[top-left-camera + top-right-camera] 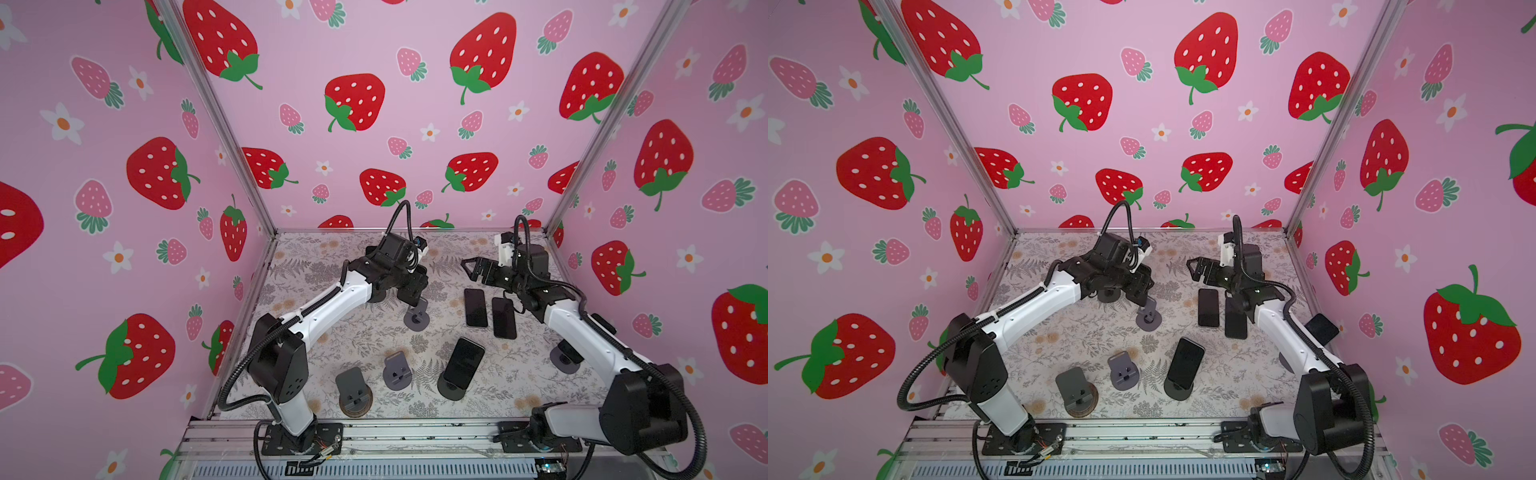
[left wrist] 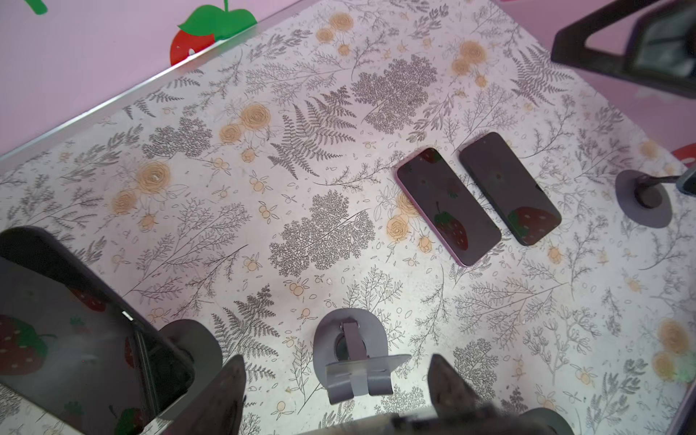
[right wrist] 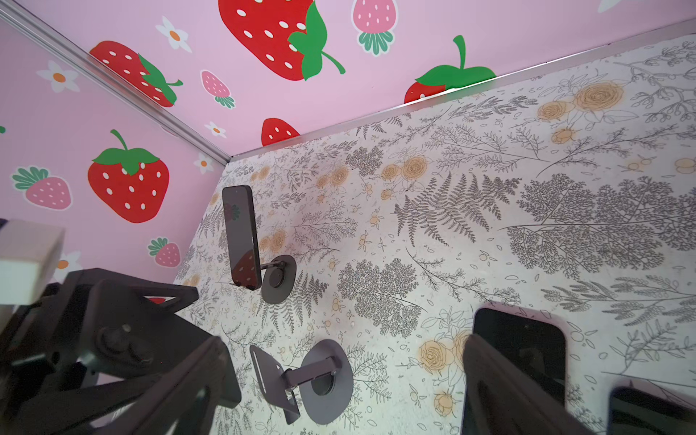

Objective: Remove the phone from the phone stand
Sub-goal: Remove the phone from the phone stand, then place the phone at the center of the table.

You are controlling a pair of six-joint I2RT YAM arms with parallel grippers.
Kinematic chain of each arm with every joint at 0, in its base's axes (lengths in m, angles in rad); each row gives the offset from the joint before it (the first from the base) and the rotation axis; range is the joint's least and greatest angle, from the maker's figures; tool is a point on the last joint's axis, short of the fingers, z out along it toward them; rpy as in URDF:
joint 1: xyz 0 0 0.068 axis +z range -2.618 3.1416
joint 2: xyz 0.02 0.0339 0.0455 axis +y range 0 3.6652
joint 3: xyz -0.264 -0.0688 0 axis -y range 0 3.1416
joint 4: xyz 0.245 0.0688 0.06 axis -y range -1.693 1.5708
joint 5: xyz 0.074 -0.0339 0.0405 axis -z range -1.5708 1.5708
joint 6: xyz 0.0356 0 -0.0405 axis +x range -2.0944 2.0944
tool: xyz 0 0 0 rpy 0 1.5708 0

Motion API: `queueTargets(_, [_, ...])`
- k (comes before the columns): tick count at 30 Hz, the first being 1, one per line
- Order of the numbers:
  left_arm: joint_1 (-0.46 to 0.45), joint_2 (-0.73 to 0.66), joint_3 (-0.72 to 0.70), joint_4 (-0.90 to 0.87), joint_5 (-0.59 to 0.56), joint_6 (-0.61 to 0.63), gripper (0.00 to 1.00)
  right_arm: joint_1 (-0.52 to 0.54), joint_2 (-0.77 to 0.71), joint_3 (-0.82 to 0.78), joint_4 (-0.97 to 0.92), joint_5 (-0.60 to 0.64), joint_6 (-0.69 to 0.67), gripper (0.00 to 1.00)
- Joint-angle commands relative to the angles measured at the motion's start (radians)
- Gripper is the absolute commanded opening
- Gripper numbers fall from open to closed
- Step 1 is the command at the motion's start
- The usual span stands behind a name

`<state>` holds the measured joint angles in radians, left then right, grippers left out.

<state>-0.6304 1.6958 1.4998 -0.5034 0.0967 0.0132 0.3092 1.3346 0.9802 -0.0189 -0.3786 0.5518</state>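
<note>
I keep my left gripper going, with the phone clear of the middle grey stand [image 1: 416, 317], to the open table [image 1: 357, 341] behind the front stands and let the phone go there.
A dark phone [image 3: 241, 237] stands upright on a grey phone stand [image 3: 278, 278] at the back left, right beside my left gripper [image 2: 335, 361]; the left wrist view has this phone [image 2: 75, 331] close up. That gripper's jaws stand apart over an empty grey stand [image 2: 352, 350], holding another phone between them. In both top views a third phone [image 1: 463, 361] leans on a black stand [image 1: 451, 390] at the front middle. A fourth phone [image 1: 1320, 328] on a stand shows behind the right arm. My right gripper [image 1: 471, 268] hangs open and empty near the back.
Two phones [image 1: 476, 307] [image 1: 504, 318] lie flat side by side under the right gripper. Two empty grey stands [image 1: 397, 370] [image 1: 353, 392] sit at the front left. The stand under the left gripper [image 1: 417, 318] is mid-table. Pink walls close in on three sides.
</note>
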Motion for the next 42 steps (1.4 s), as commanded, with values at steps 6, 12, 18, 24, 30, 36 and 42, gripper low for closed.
queueTargets(6, [0.054, -0.142, -0.113, -0.054, -0.031, -0.081, 0.69, -0.008, -0.011, 0.039, -0.041, 0.005, -0.027, 1.0])
queueTargets(12, [0.106, -0.239, -0.278, -0.041, -0.003, -0.152, 0.69, -0.009, 0.003, 0.027, -0.014, -0.014, -0.001, 1.0])
queueTargets(18, [0.161, -0.308, -0.395, -0.038, -0.001, -0.184, 0.69, -0.007, 0.0, 0.015, -0.008, -0.007, 0.011, 1.0])
queueTargets(24, [0.176, -0.326, -0.475, -0.026, -0.018, -0.19, 0.69, -0.009, -0.016, -0.003, 0.012, 0.028, 0.023, 1.0])
queueTargets(30, [0.233, -0.288, -0.526, -0.012, 0.007, -0.218, 0.69, -0.009, 0.0, -0.02, 0.053, 0.014, 0.052, 1.0])
queueTargets(36, [0.251, -0.224, -0.529, -0.026, 0.002, -0.251, 0.69, -0.008, 0.013, -0.009, 0.05, 0.005, 0.054, 1.0])
queueTargets(42, [0.259, -0.13, -0.498, -0.058, -0.002, -0.261, 0.69, -0.008, 0.008, -0.003, 0.033, 0.02, 0.034, 1.0])
